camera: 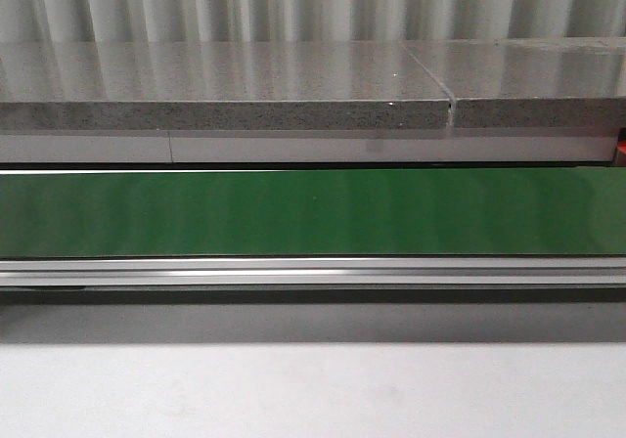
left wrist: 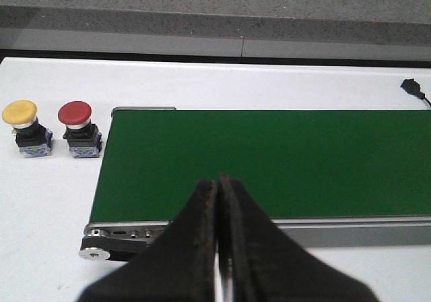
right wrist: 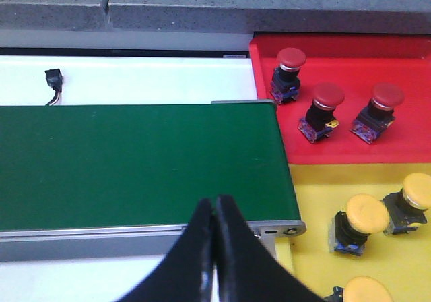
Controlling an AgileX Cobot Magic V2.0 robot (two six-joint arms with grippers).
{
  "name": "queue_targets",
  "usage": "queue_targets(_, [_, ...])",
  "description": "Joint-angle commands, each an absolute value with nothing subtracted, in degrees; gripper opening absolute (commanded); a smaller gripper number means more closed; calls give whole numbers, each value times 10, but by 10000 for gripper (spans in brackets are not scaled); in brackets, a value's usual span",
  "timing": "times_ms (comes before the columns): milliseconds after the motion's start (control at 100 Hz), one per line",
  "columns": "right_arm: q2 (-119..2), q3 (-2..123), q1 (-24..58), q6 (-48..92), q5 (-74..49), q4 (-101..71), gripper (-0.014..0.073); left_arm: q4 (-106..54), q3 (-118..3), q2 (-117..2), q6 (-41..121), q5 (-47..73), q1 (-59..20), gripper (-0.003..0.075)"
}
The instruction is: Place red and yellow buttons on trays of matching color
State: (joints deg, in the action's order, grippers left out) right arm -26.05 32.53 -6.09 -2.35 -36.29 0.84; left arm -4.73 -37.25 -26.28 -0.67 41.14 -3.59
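The red button is next to the belt's end, a long way from my right gripper and the red tray, so my left gripper should move it over the green belt.
In the left wrist view a yellow button and a red button stand side by side on the white table, beside the end of the green conveyor belt. My left gripper is shut and empty over the belt's near edge. In the right wrist view the red tray holds three red buttons and the yellow tray holds three yellow buttons. My right gripper is shut and empty over the belt's near rail. Neither gripper shows in the front view.
The belt spans the front view with nothing on it, an aluminium rail along its near side. A grey stone ledge runs behind. A black cable plug lies on the white table beyond the belt.
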Motion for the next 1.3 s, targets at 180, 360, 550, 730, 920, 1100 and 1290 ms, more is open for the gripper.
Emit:
queue_targets(180, [-263,340,-60,-17,-318,11,-120,-52,-386,-265,-6,364,-40,-20])
queue_targets(360, [-263,340,-60,-17,-318,11,-120,-45,-386,-265,-6,367,-40,31])
queue_targets(550, [-263,340,-60,-17,-318,11,-120,-45,-386,-265,-6,369,-40,384])
queue_targets(730, [-263,340,-60,-17,-318,11,-120,-45,-386,-265,-6,365,-40,624])
queue_targets(920, [-263,340,-60,-17,-318,11,-120,-45,-386,-265,-15,353,-40,619])
queue_targets(1100, [-263,340,-60,-17,-318,11,-120,20,-392,-282,-128,353,-30,619])
queue_targets(1290, [-263,340,-60,-17,-318,11,-120,64,-404,-358,-206,330,-1,619])
